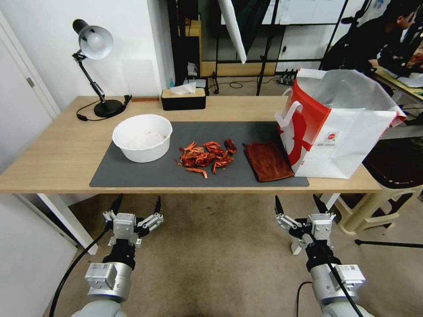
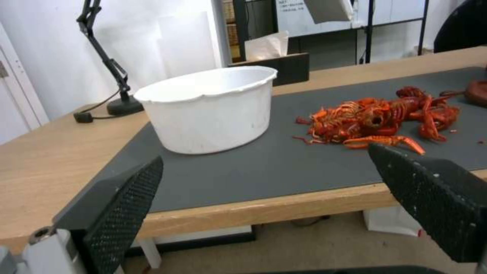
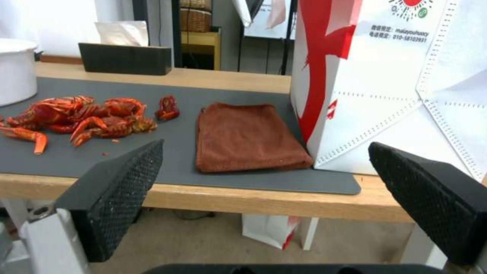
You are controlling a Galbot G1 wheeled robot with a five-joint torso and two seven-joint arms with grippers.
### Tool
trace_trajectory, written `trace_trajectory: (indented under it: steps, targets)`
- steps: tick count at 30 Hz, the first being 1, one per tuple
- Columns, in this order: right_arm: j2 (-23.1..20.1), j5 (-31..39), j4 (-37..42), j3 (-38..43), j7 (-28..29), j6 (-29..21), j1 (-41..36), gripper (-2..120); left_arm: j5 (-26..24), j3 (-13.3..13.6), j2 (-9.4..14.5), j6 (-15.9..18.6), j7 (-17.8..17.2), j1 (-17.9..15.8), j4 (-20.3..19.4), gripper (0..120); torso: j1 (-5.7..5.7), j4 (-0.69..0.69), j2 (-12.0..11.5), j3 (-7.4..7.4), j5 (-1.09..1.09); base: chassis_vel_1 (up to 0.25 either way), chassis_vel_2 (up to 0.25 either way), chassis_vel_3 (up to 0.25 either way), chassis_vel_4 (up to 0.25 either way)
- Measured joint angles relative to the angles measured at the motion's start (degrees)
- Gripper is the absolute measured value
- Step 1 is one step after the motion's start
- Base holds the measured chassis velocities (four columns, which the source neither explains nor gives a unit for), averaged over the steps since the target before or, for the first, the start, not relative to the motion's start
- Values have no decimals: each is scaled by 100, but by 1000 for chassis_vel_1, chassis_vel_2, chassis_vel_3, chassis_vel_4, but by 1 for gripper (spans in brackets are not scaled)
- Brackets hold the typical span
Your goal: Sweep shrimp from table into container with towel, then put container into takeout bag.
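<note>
Faint brownish specks [image 1: 146,139] can be seen low inside the white container [image 1: 142,152], so the robot should expect the container to be empty except for small crumbs when the robot lifts it.
A pile of red-orange crayfish [image 1: 207,157] [image 2: 378,121] [image 3: 81,118] lies mid-mat on the wooden table [image 1: 53,154]. The white container [image 1: 142,137] [image 2: 210,108] stands left of the pile, the dark red-brown towel [image 1: 267,160] [image 3: 249,137] lies flat to its right. The white and red takeout bag [image 1: 339,127] [image 3: 395,80] stands upright at the table's right end, touching the towel's edge. My left gripper [image 1: 136,205] [image 2: 264,198] and right gripper [image 1: 298,204] [image 3: 264,190] both hover open just in front of the table's front edge, holding nothing.
A black desk lamp [image 1: 94,66] and a black tissue box [image 1: 183,97] stand along the table's far edge. A dark grey mat [image 1: 132,176] covers the middle. A beige stool [image 1: 387,193] sits to the right of the table.
</note>
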Motion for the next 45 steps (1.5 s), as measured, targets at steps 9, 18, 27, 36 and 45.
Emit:
trace_trajectory:
  steps: [9,18,27,36,45]
  targets:
    - [0,0,0,0,0,0,0,100,0,0,0,0,0,0,0,100,0,0,0,0,0,0,0,0,0]
    - [16,-11,0,0,-37,-25,0,100,-22,4,7,24,-7,-6,-1,100,0,0,0,0,0,0,0,0,0]
    - [476,-525,-190,105,-1022,-768,-20,100,-624,198,193,688,-233,-197,-97,100,0,0,0,0,-1,0,0,0,0]
    - [618,-674,-242,150,-1353,-1022,-6,100,-1981,603,662,1917,-745,-588,-288,100,0,0,0,0,1,0,0,0,0]
    - [636,-597,-193,164,-1310,-990,33,100,-1992,607,672,1870,-755,-583,-266,100,0,0,0,1,0,0,0,0,0]
